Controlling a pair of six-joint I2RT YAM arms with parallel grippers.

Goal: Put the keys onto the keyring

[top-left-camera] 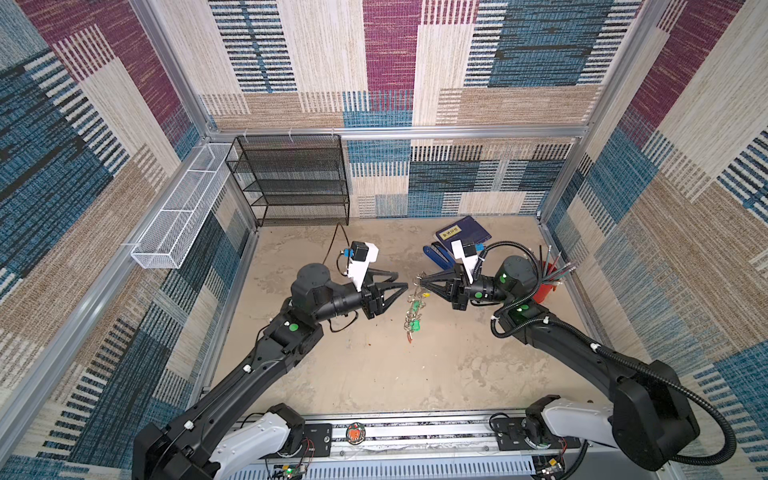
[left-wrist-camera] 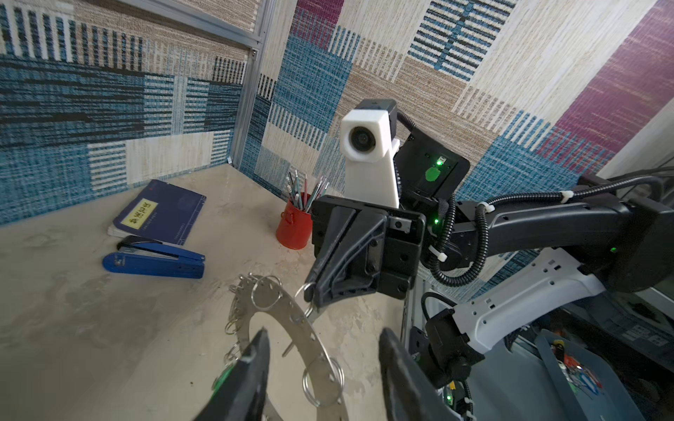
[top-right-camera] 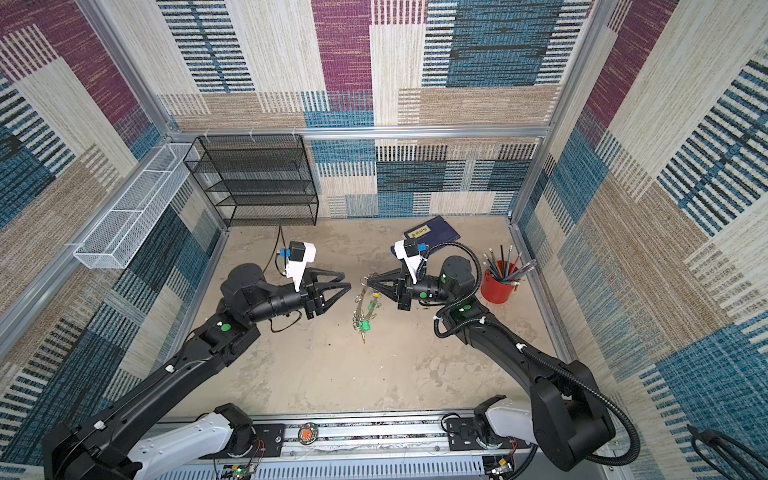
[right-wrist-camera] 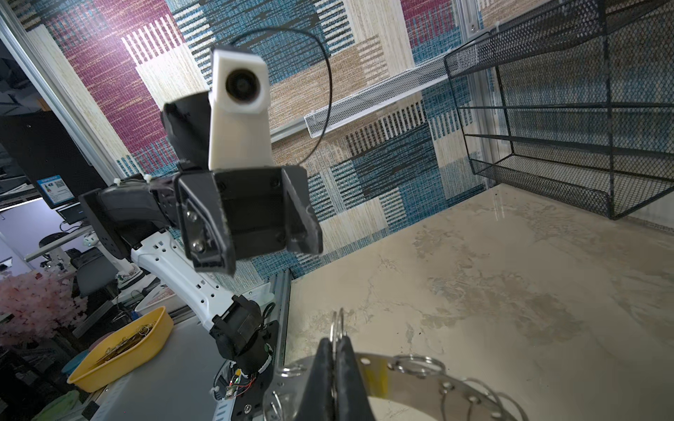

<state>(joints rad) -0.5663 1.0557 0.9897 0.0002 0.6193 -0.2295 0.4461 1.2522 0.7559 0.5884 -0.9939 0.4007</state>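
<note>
My right gripper is pinching the split ring just above the yellow tag (top-left-camera: 425,294). My left gripper should take hold of that ring (left-wrist-camera: 309,308) next, so that my right gripper comes free.
The keyring (top-left-camera: 412,306) (top-right-camera: 360,308), a flat grey disc rimmed with split rings, hangs on edge above the table. My right gripper (top-left-camera: 420,282) (top-right-camera: 368,281) (right-wrist-camera: 335,342) is shut on one split ring (right-wrist-camera: 337,323) at the disc's rim (right-wrist-camera: 401,379). Keys dangle from the disc, with a green tag (top-left-camera: 414,327) (top-right-camera: 364,325) low down and a yellow tag (top-left-camera: 424,294) (right-wrist-camera: 375,379) near the grip. My left gripper (top-left-camera: 401,280) (top-right-camera: 347,279) (left-wrist-camera: 324,333) is open just left of the disc. In the left wrist view the disc's band (left-wrist-camera: 307,342) lies between its fingers, untouched.
A blue stapler (left-wrist-camera: 153,260) and a dark blue notebook (top-left-camera: 463,230) lie behind the right gripper. A red cup of pencils (top-right-camera: 498,282) stands at the right wall. A black mesh shelf (top-left-camera: 291,178) and a white wire basket (top-left-camera: 178,208) occupy the back left.
</note>
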